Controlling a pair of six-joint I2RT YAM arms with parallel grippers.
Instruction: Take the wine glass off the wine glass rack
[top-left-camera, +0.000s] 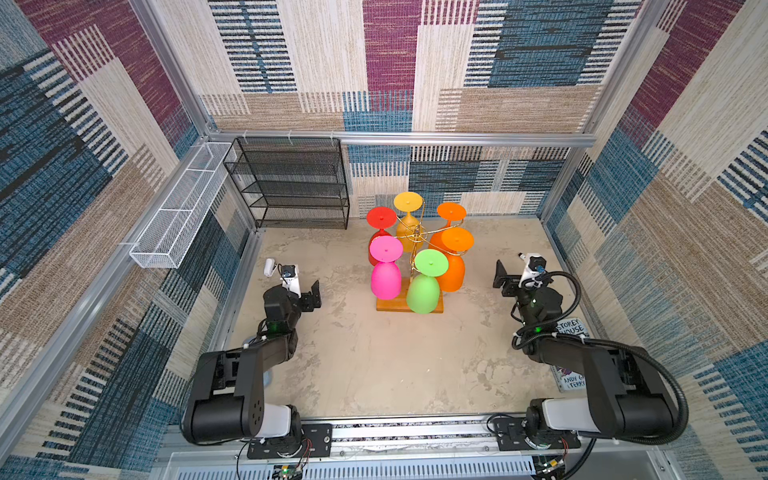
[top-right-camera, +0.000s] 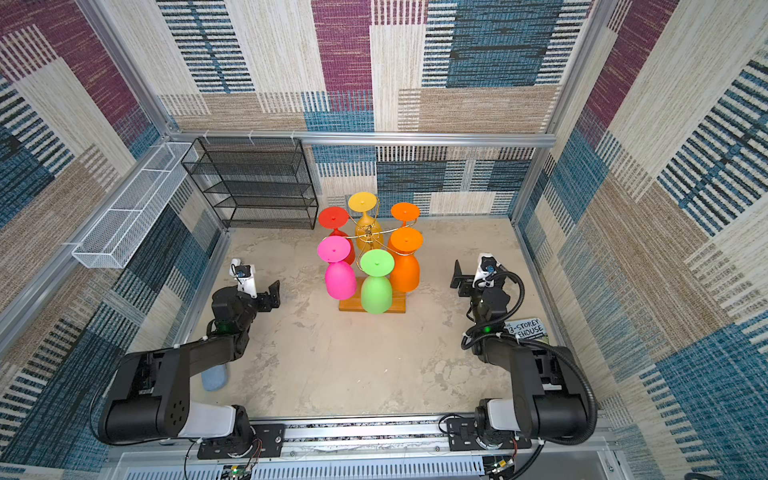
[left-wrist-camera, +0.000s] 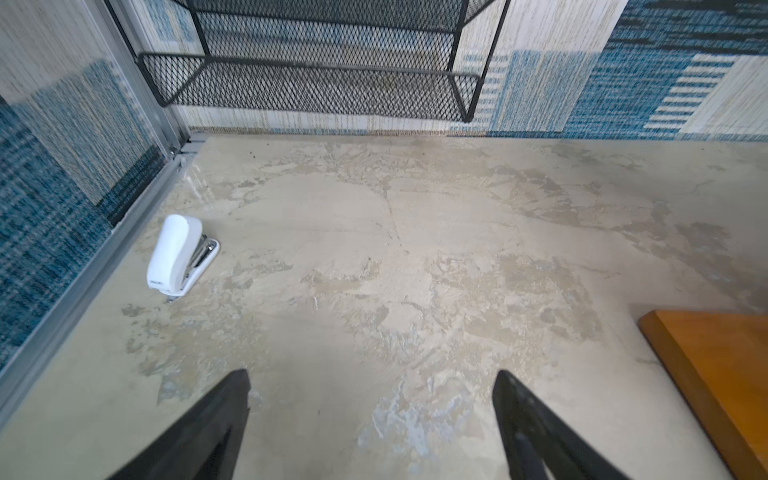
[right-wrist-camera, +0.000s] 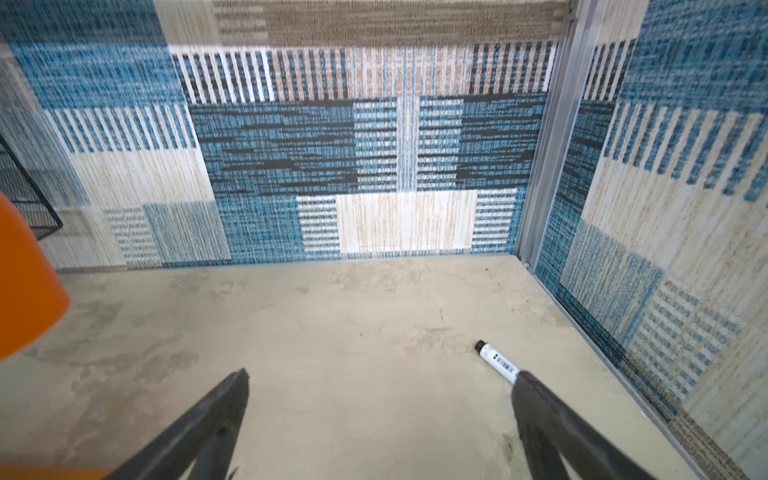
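Note:
There is clear space (top-left-camera: 485, 238) between my open right gripper and the rear orange wine glass. I should keep moving up toward its stem (top-left-camera: 450, 225) until the fingers are on both sides of the stem.
The wine glass rack (top-left-camera: 417, 237), gold wire on a wooden base (top-left-camera: 388, 305), stands mid-table in both top views. Several wine glasses hang on it upside down: pink (top-left-camera: 385, 278), green (top-left-camera: 423, 293), orange (top-left-camera: 452, 266), red (top-left-camera: 381, 217), yellow (top-left-camera: 408, 202). My left gripper (top-left-camera: 314, 295) is open and empty, left of the rack and level with the base, whose corner (left-wrist-camera: 715, 365) shows in the left wrist view. My right gripper (top-left-camera: 501, 276) is open and empty, right of the rack; the orange glass (right-wrist-camera: 25, 282) sits at the edge of the right wrist view.
A black mesh shelf unit (top-left-camera: 291, 183) stands at the back left and a white wire basket (top-left-camera: 183, 208) hangs on the left wall. A white stapler (left-wrist-camera: 178, 253) lies near the left wall, a marker (right-wrist-camera: 496, 360) near the right wall. A book (top-left-camera: 572, 328) lies under the right arm.

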